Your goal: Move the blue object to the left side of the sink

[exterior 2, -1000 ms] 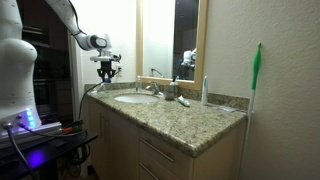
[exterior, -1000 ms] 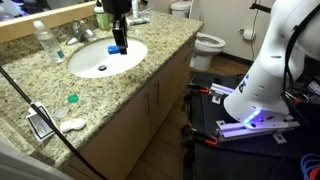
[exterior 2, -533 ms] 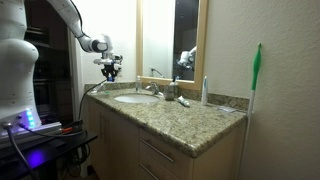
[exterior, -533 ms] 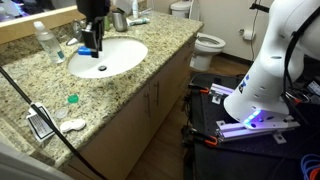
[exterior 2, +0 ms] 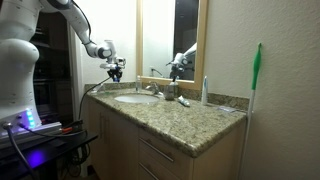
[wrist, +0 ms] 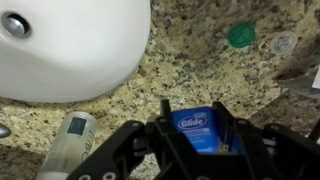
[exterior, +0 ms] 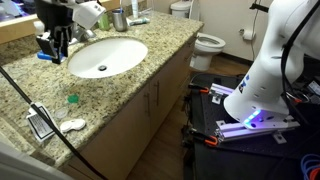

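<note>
My gripper is holding the blue object (wrist: 195, 126) over open counter beside the sink's rim. It should keep lowering and let go once the blue object touches the granite (exterior: 51, 86).
My gripper (exterior: 52, 44) is shut on the blue object (wrist: 195, 130), a small blue box labelled Glide. It holds the box above the speckled counter just left of the white oval sink (exterior: 107, 57). In the wrist view the fingers (wrist: 195, 142) clamp the box on both sides, with the sink's rim (wrist: 75, 60) to the upper left and granite below. In an exterior view the gripper (exterior 2: 117, 70) hangs above the counter's far end, beyond the sink (exterior 2: 135, 98).
A clear water bottle (wrist: 72, 140) stands on the counter close beside the gripper. A teal-green piece (exterior: 72, 99), a white item (exterior: 72, 125) and a small framed thing (exterior: 40, 124) lie near the counter's front. The toilet (exterior: 207, 44) is to the right.
The gripper has carried the blue object from above the sink basin leftward, past the rim, to above the counter by the bottle.
</note>
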Controlling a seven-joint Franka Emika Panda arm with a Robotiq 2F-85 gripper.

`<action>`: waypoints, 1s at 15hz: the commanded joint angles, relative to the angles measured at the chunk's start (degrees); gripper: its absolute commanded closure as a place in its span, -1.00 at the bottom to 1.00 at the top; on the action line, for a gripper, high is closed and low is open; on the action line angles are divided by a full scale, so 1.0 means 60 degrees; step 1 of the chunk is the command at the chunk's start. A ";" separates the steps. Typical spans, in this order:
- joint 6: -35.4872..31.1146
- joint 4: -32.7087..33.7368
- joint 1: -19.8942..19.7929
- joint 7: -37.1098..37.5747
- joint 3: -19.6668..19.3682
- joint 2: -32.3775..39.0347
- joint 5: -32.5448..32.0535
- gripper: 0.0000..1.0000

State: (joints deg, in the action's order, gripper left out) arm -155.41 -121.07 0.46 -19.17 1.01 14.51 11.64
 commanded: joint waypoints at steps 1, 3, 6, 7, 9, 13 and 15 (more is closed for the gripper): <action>-0.0255 0.0338 0.0154 0.1293 -0.0262 0.0582 -0.1381 0.60; -0.0748 0.0650 0.0354 0.2253 -0.0383 0.1131 -0.2187 0.60; -0.0936 0.1100 0.0443 0.2811 -0.0216 0.1835 -0.2393 0.60; -0.1083 0.1272 0.0579 0.3100 -0.0280 0.2098 -0.2457 0.60; -0.0917 0.0960 0.0442 0.2977 -0.0142 0.1796 -0.2304 0.60; -0.1048 0.1164 0.0449 0.3045 -0.0090 0.2115 -0.2235 0.60; -0.1835 0.1188 0.0346 0.2986 0.0111 0.2392 -0.2017 0.60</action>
State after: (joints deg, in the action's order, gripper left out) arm -162.31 -114.67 3.79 -0.98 -0.03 26.68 -1.69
